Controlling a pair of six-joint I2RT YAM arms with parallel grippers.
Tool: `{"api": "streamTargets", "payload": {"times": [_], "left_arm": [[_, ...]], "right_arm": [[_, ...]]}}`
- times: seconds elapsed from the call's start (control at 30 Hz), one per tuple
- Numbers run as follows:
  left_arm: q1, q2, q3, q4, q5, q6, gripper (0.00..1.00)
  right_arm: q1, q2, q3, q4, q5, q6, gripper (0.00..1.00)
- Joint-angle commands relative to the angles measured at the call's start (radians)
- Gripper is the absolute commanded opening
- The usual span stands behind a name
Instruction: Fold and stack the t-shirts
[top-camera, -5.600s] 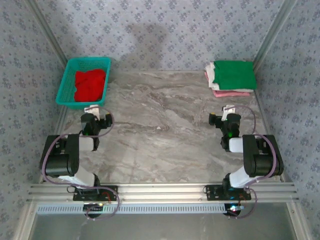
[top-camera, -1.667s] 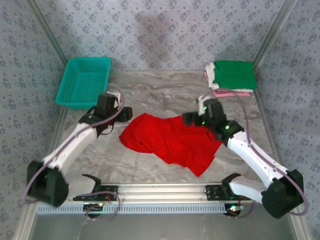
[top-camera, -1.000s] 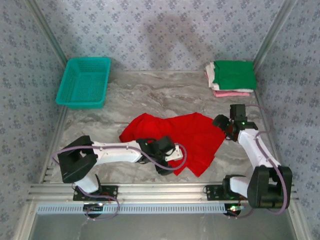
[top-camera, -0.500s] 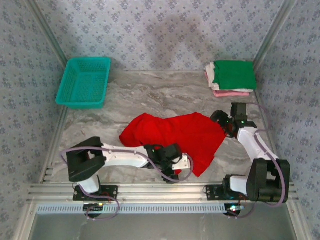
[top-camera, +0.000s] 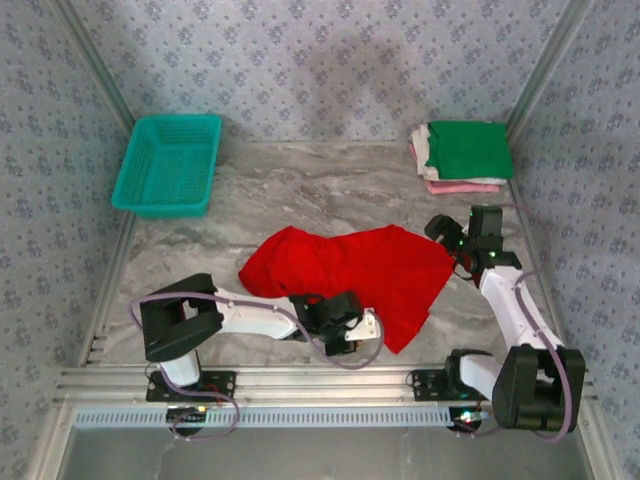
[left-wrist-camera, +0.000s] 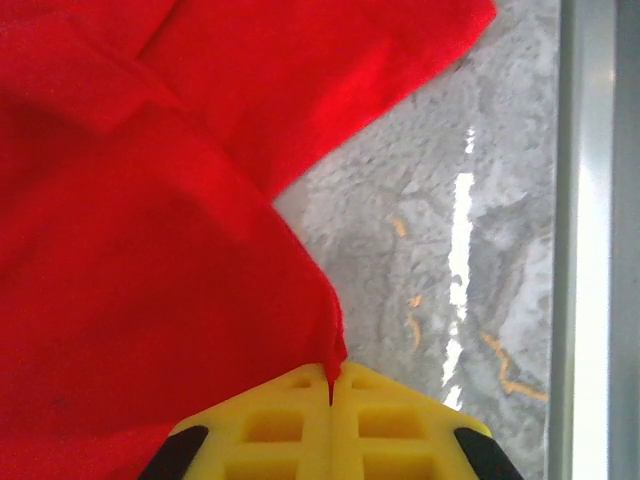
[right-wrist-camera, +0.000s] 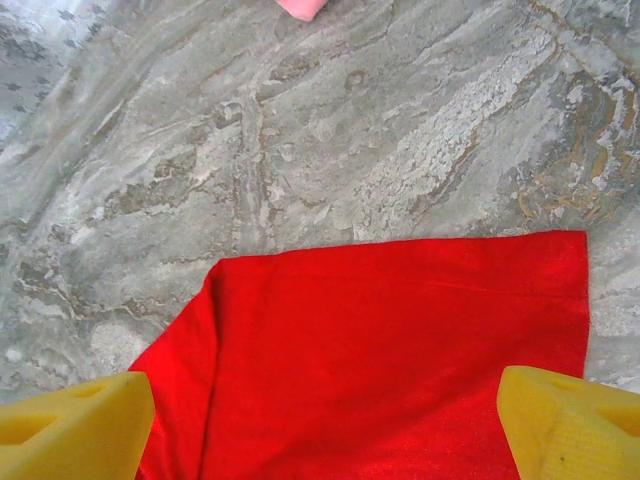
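The red t-shirt (top-camera: 398, 272) has limp folds (top-camera: 318, 256) gathered across its rumpled middle. It will therefore sag between my grippers, then open out much wider when I spread it.
A bright red t-shirt (top-camera: 350, 272) lies spread and rumpled on the marble table's near middle. My left gripper (top-camera: 362, 335) sits at its near edge. In the left wrist view the yellow fingers (left-wrist-camera: 290, 420) of the left gripper (left-wrist-camera: 332, 372) are shut on a pinch of the red t-shirt's (left-wrist-camera: 150, 250) hem. My right gripper (top-camera: 447, 242) hovers over the shirt's right corner. It stands open (right-wrist-camera: 325, 430) above the red cloth (right-wrist-camera: 400, 340) with nothing between its fingers. Folded t-shirts are stacked at the back right, green (top-camera: 466, 149) on top, white (top-camera: 421, 148) and pink (top-camera: 460, 186) beneath.
A teal mesh basket (top-camera: 168, 165) stands at the back left. An aluminium rail (left-wrist-camera: 590, 240) runs along the table's near edge close to my left gripper. A pink corner of the stack (right-wrist-camera: 303, 8) shows at the top of the right wrist view.
My left gripper has shut on the red shirt's near hem. My right gripper has drifted slightly back and right, still open.
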Motion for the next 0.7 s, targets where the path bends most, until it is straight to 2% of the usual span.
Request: {"api": "streamTargets", "payload": {"times": [0.0, 0.13, 0.33, 0.47, 0.6, 0.67], "left_arm": [[0.036, -0.106, -0.034, -0.037, -0.108, -0.001, 0.0], [0.134, -0.325, -0.047, -0.046, -0.182, -0.029, 0.0], [0.396, -0.538, -0.042, 0.006, -0.156, -0.082, 0.0], [0.555, -0.551, -0.014, 0.046, -0.147, -0.061, 0.0], [0.653, -0.503, 0.063, 0.042, -0.138, -0.015, 0.0], [0.697, -0.478, 0.099, 0.04, -0.14, -0.01, 0.0]], "right_arm": [[-0.003, -0.047, -0.009, -0.058, 0.018, -0.022, 0.91], [0.006, -0.053, -0.013, -0.134, -0.001, -0.05, 0.91], [0.034, -0.067, -0.051, -0.19, 0.031, -0.063, 0.89], [0.025, -0.007, -0.046, -0.214, 0.027, -0.067, 0.88], [-0.013, 0.086, 0.0, -0.204, 0.048, -0.095, 0.88], [-0.059, 0.154, 0.028, -0.184, 0.016, -0.109, 0.88]]}}
